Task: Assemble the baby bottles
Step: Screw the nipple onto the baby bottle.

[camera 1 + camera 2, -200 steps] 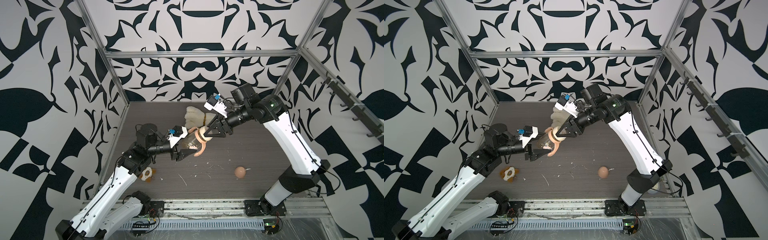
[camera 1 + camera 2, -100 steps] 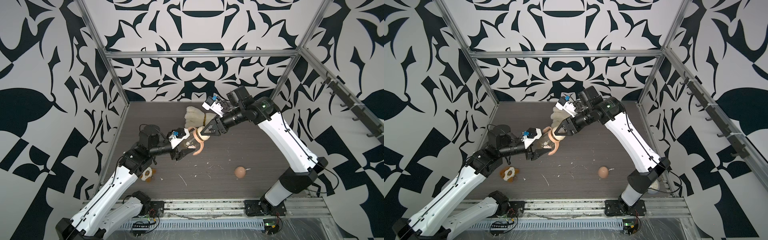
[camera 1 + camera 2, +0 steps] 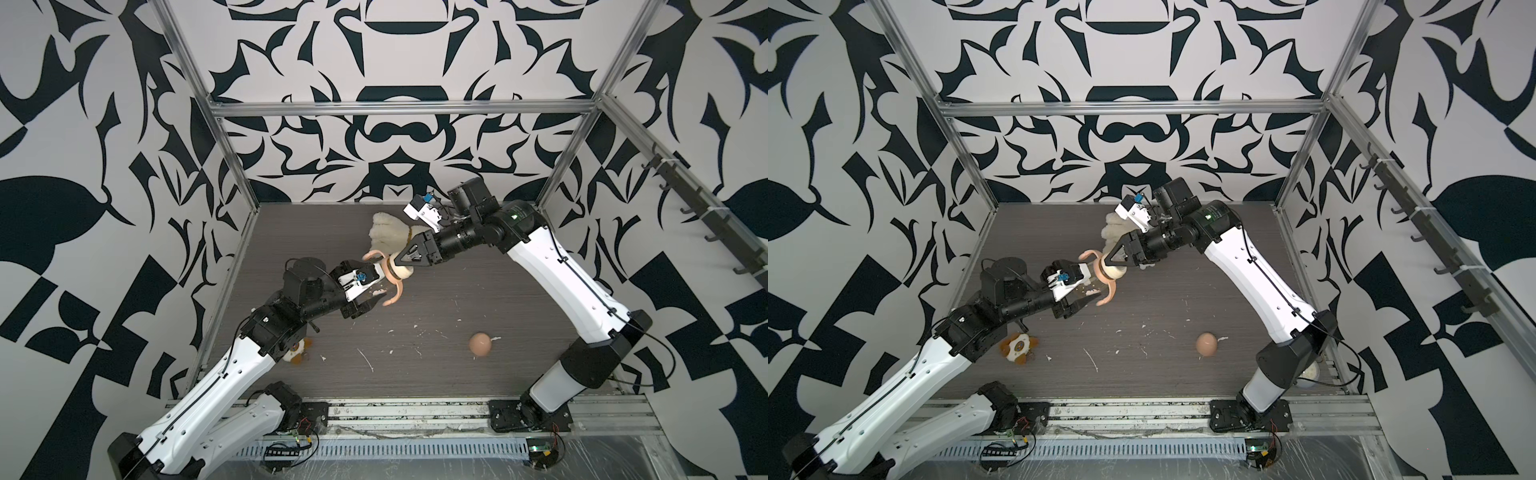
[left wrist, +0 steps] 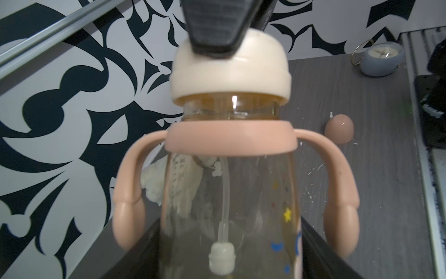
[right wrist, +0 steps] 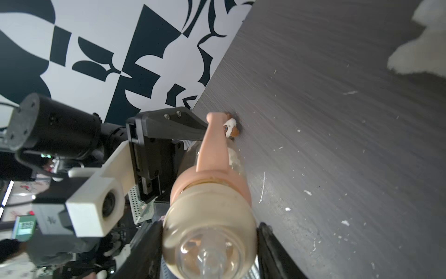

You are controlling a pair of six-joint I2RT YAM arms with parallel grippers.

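My left gripper needs to tilt the bottle upright while my right gripper opens and moves away, because amber thread shows below the nipple collar and the bottle is lying almost flat.
The clear amber baby bottle hangs above the table, lying nearly level, and my left gripper is shut on its body. The peach-pink two-handled ring sits on its neck, seen in both top views. My right gripper is shut on the cream nipple collar, which sits over the neck with amber thread showing below it. Its straw tube hangs inside. The peach-pink dome cap lies alone on the table at the front right.
A cream plush dog lies at the back, just behind my right gripper. A small orange-white toy sits under my left arm near the left wall. A pale blue round clock stands by the right arm's base. White scraps litter the tabletop.
My right arm's elbow has swung left and my left gripper has turned nearly in place. Both grips have held, and the bottle stays about where it was.
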